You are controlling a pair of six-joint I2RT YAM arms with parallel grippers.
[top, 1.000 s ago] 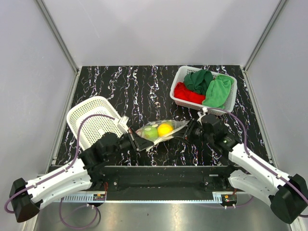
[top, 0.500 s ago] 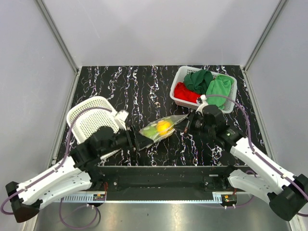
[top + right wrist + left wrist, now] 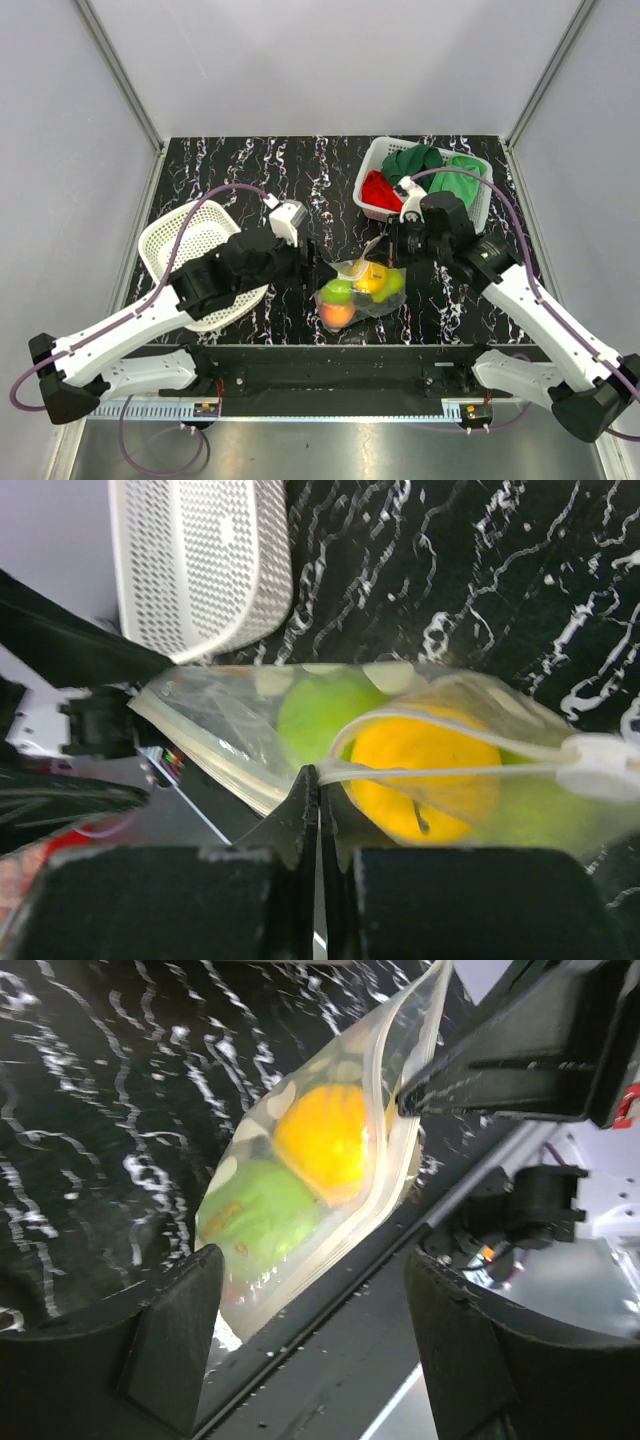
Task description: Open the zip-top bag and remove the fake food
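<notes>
The bag's zip edge (image 3: 362, 1222) runs at a slant past my left gripper's open fingers. Next, my right gripper turns the bag's opening (image 3: 362, 260) toward my left gripper before my left gripper reaches in.
The zip-top bag (image 3: 358, 292), clear with white dots, hangs tilted from my right gripper (image 3: 390, 250), which is shut on its zip edge (image 3: 330, 772). Inside is the fake food: a yellow fruit (image 3: 372, 277), a green apple (image 3: 338, 291), an orange-pink peach (image 3: 338, 314) and another green one (image 3: 394, 284). The right wrist view shows the yellow fruit (image 3: 420, 770) and a green apple (image 3: 322, 715) just beyond the pinched strip. My left gripper (image 3: 306, 262) is open to the bag's left and touches nothing; its fingers (image 3: 170, 1345) frame the bag (image 3: 300, 1170) from a distance.
An empty white perforated basket (image 3: 165, 240) lies under the left arm. A second white basket (image 3: 372, 160) at the back right holds red and green cloths (image 3: 432, 180). The table's near edge rail (image 3: 330, 355) runs just below the bag.
My left gripper let go of the bag, opened and drew up and back. The right gripper closed on the zip edge and lifted it, so the bag now hangs with the fruit settled low.
</notes>
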